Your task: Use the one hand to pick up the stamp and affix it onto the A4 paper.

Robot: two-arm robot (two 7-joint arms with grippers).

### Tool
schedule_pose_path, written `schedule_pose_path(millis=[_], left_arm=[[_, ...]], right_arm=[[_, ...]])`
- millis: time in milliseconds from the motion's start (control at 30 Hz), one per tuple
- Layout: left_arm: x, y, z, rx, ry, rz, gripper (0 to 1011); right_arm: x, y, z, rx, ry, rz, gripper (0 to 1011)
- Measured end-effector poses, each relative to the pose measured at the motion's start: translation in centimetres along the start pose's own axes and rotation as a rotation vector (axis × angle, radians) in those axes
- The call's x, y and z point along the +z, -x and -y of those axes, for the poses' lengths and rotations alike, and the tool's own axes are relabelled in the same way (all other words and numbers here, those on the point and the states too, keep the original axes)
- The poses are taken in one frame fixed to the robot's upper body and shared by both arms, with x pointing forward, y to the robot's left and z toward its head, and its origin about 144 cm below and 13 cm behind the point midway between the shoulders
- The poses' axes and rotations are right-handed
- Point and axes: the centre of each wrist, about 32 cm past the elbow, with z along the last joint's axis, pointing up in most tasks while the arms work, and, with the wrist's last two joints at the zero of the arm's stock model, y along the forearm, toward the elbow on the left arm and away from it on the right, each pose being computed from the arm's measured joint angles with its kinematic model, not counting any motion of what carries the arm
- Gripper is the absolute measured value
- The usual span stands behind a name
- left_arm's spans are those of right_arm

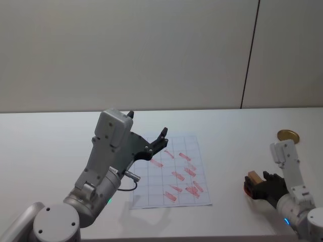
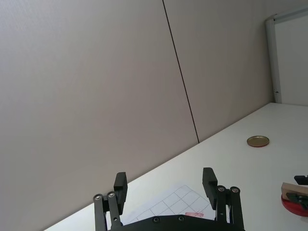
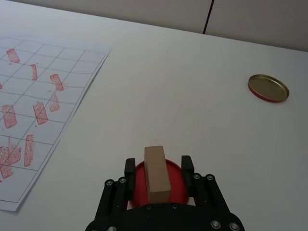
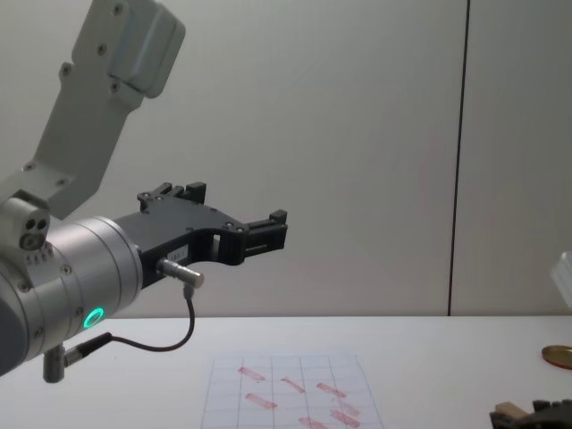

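Observation:
My gripper is going to press the stamp [image 3: 158, 174] down on the A4 paper, which already has streaky red bars [image 4: 261, 401] on it. The stamp will leave another red bar.
The stamp [image 3: 157, 175], a small tan wooden block, stands on a round red ink pad [image 3: 136, 186] at the table's right front [image 1: 254, 177]. My right gripper [image 3: 158, 164] is open around it, one black finger on each side with a small gap to the wood. The A4 paper [image 1: 171, 174] lies flat at the table's middle, gridded and carrying several red stamp marks. It sits well to the left of the stamp [image 3: 29, 96]. My left gripper [image 2: 166, 185] hangs open and empty in the air above the paper's near-left part.
A round golden disc [image 1: 288, 135] with a red rim lies on the white table behind the right arm, at the far right. The raised left arm [image 1: 108, 151] with its dangling black cable overhangs the paper's left edge. A grey wall stands behind the table.

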Motion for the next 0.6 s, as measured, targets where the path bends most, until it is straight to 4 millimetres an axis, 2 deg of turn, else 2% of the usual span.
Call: schedule_pose_path(millis=[33, 100, 400, 600], left_arm=[[0.0, 0.0, 0.0, 0.0, 0.0, 0.0, 993], [0.0, 0.0, 0.0, 0.0, 0.0, 0.0, 993], [0.0, 0.0, 0.0, 0.0, 0.0, 0.0, 993], [0.0, 0.0, 0.0, 0.0, 0.0, 0.0, 993]], right_arm=[[-0.06, -0.02, -0.05, -0.001, 0.006, -0.001, 561], [-0.08, -0.03, -0.06, -0.001, 0.008, -0.001, 535], [-0.3, -0.09, -0.2, -0.006, 0.03, -0.004, 229], [-0.36, -0.07, -0.22, -0.007, 0.034, -0.004, 220]])
